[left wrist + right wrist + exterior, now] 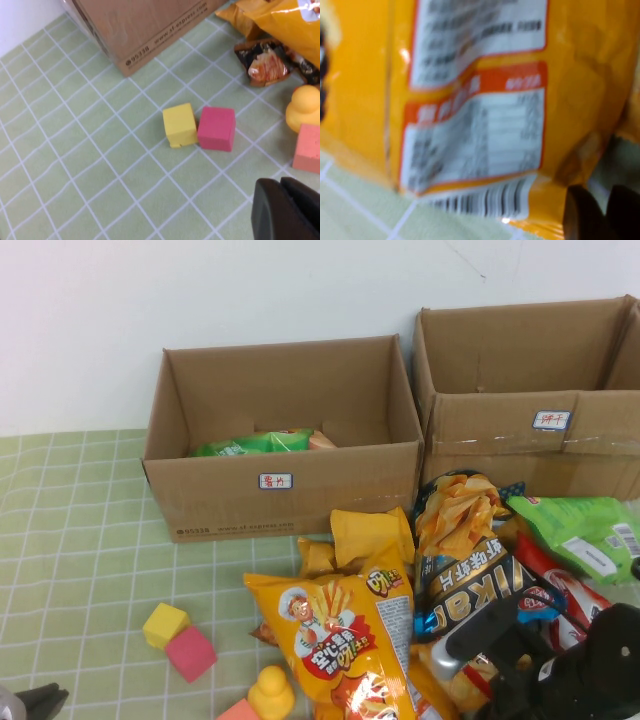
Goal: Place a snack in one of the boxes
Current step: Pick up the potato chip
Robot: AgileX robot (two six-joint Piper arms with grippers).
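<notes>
Next, I lift my right gripper clear and take the black bag by its upper part, because the orange bag's edge is outside my right gripper's fingers.
A heap of snack bags lies at the front right. On top is a large orange chip bag, with a black bag and a green bag beside it. Two open cardboard boxes stand behind: the left box holds a green bag, the right box shows no contents. My right gripper is low at the orange bag's right edge. In the right wrist view its fingers stand slightly apart beside the bag's printed back, holding nothing. My left gripper is shut and empty, high at the front left.
A yellow cube, a pink cube, a yellow toy duck and a salmon block lie left of the heap. They also show in the left wrist view: yellow cube, pink cube, duck.
</notes>
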